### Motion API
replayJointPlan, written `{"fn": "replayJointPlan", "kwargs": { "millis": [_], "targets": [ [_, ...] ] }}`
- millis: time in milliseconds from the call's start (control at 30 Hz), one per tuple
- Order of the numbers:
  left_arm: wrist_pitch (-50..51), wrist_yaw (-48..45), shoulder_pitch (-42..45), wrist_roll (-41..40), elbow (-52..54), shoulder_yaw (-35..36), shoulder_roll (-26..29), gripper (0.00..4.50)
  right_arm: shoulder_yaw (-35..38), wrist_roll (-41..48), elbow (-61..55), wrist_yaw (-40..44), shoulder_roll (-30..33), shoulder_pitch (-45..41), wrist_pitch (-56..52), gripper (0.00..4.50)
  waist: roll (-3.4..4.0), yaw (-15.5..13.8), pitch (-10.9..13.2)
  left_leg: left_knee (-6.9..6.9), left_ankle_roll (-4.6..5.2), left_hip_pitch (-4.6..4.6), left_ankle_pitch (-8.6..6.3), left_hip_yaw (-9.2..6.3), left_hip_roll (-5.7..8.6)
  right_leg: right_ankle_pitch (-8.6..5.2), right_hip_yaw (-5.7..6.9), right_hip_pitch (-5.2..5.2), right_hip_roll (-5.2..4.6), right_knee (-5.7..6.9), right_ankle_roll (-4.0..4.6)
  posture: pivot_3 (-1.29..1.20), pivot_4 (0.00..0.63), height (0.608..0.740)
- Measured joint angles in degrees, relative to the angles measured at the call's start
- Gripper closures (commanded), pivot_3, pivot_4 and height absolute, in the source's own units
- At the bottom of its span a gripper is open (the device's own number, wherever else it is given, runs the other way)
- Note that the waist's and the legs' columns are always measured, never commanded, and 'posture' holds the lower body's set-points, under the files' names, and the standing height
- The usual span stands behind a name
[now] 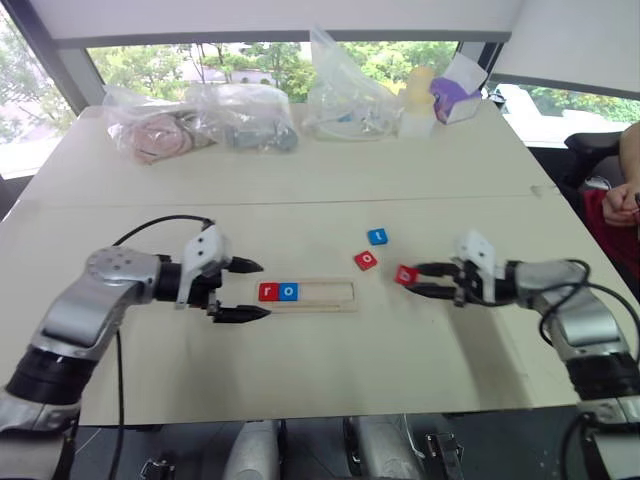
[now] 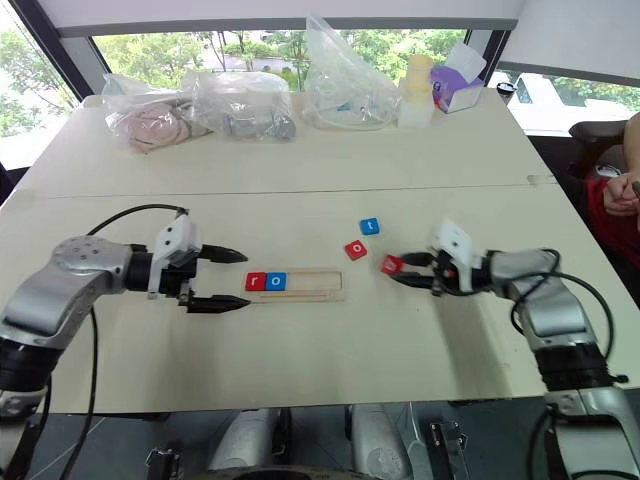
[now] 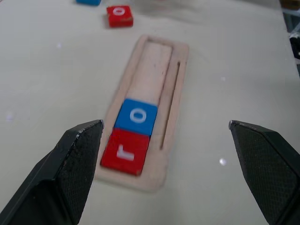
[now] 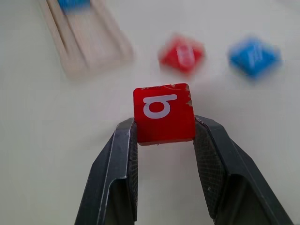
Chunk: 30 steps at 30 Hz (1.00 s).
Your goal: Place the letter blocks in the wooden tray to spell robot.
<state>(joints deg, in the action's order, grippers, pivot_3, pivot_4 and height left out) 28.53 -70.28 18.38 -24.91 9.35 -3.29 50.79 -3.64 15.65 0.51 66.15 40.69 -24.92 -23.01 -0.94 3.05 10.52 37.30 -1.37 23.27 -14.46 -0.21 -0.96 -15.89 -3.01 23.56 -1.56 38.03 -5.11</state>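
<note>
My right gripper is holding the red b block's letter (image 4: pixel 158 107) face up and the tray's space (image 1: pixel 310 291) beside the blue o block is open, so it should keep going and let go there.
The wooden tray (image 1: pixel 318 293) lies mid-table with a red r block (image 1: pixel 268 291) and a blue o block (image 1: pixel 289 291) at its left end. My left gripper (image 1: pixel 244 290) stands open just left of the tray, nothing between its fingers. To the right of the tray my right gripper (image 1: pixel 418 279) is shut on the red b block (image 4: pixel 163 114), held a little above the table. A red o block (image 1: pixel 366 260) and a blue t block (image 1: pixel 377 236) lie loose between the tray and the right gripper, slightly farther back.
Clear plastic bags (image 1: pixel 200 122) with items, a yellow bottle (image 1: pixel 418 100) and a purple-and-white pack (image 1: pixel 457 97) line the table's far edge. A person's arm (image 1: pixel 626 185) shows at the right edge. A seam crosses the table behind the blocks.
</note>
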Motion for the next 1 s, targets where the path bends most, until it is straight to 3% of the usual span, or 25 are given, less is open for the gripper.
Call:
{"fn": "replayJointPlan", "kwargs": {
  "millis": [167,367,1000],
  "targets": [
    [1.0,0.8,-4.5,-0.8,1.8,4.2,2.0,0.00,-8.0,-1.7,-4.9,-5.1,-6.2,-7.7,-10.3,3.39,-0.03,-1.2,0.0,0.01,-0.04,0.08,0.02,-0.14,0.05,-0.04,0.13,-0.03,-0.08,-0.04,0.07,0.00,0.150,0.735],
    [3.3,4.2,-8.1,-2.1,6.7,6.2,1.9,0.00,-16.4,-5.4,-4.3,-7.2,-10.2,-9.9,-12.2,3.39,-0.03,-2.0,0.0,0.01,-0.04,0.18,0.02,-0.03,0.12,-0.03,0.13,0.04,-0.21,-0.15,0.04,0.00,0.150,0.735],
    [7.1,9.1,-10.8,-5.4,12.2,7.6,1.7,0.00,-21.0,-8.6,-1.9,-7.2,-12.7,-11.4,-10.4,3.39,-0.03,-1.9,0.0,0.00,-0.04,0.12,0.02,-0.06,0.07,-0.04,0.14,0.04,-0.10,-0.06,0.05,0.00,0.150,0.735]
  ]
}}
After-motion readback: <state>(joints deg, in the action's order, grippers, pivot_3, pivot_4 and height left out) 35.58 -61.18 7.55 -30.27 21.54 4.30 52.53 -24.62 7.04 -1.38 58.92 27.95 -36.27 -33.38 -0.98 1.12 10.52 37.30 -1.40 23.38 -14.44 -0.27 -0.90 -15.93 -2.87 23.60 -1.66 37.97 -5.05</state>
